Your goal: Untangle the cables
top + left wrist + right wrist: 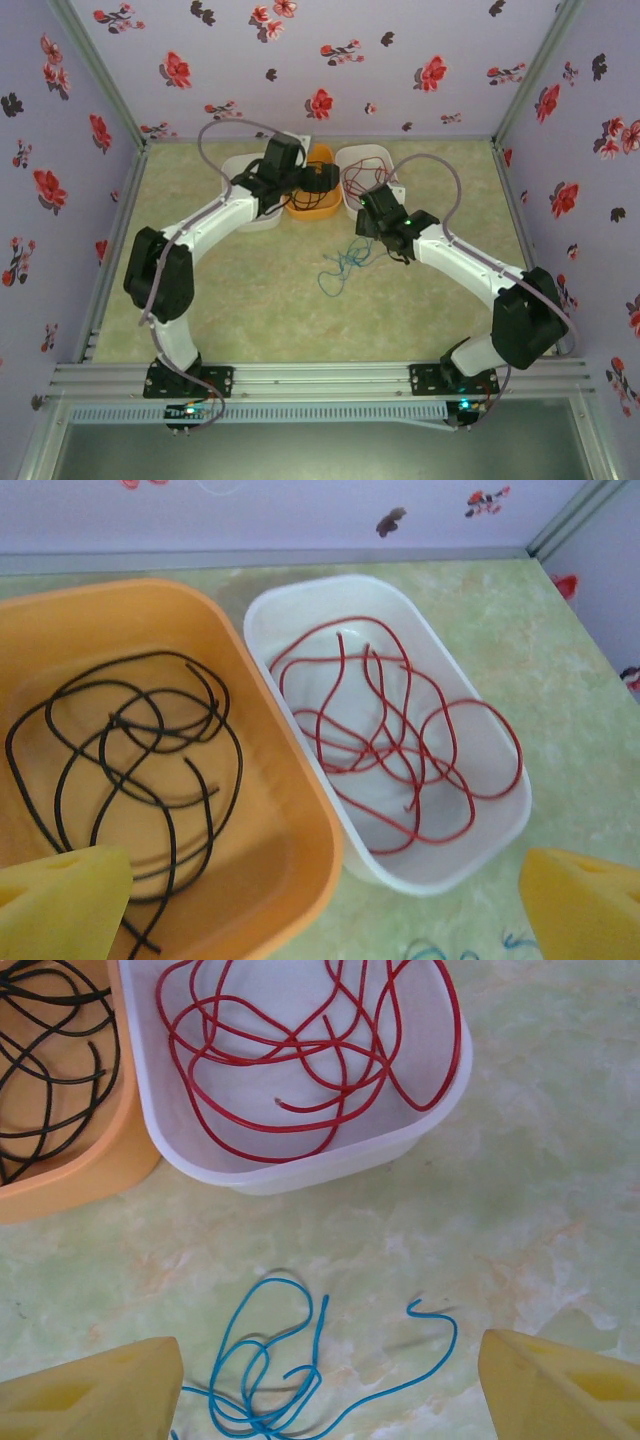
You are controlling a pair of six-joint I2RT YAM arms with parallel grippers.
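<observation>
The light blue cable [352, 258] is lying clear of the filled tubs, so the open left gripper should keep going toward the cable's crossing strands [343, 262] until its fingers close there.
Three cables lie apart. The black cable [118, 723] is coiled in the orange tub [290, 780]. The red cable [385, 750] loops inside the white tub [440, 880] beside it. The light blue cable [276, 1281] lies loose on the table in front of the tubs. My left gripper [320, 920] hangs open over the near edge of the two tubs, nothing between its yellow fingers [70, 895]. My right gripper [325, 1385] stands open above the blue cable, apart from it.
A second white tub [240, 165] sits left of the orange tub [310, 208], partly hidden by the left arm. All three tubs line the back wall. The blue cable [345, 265] lies mid-table between the arms, with open tabletop in front of it.
</observation>
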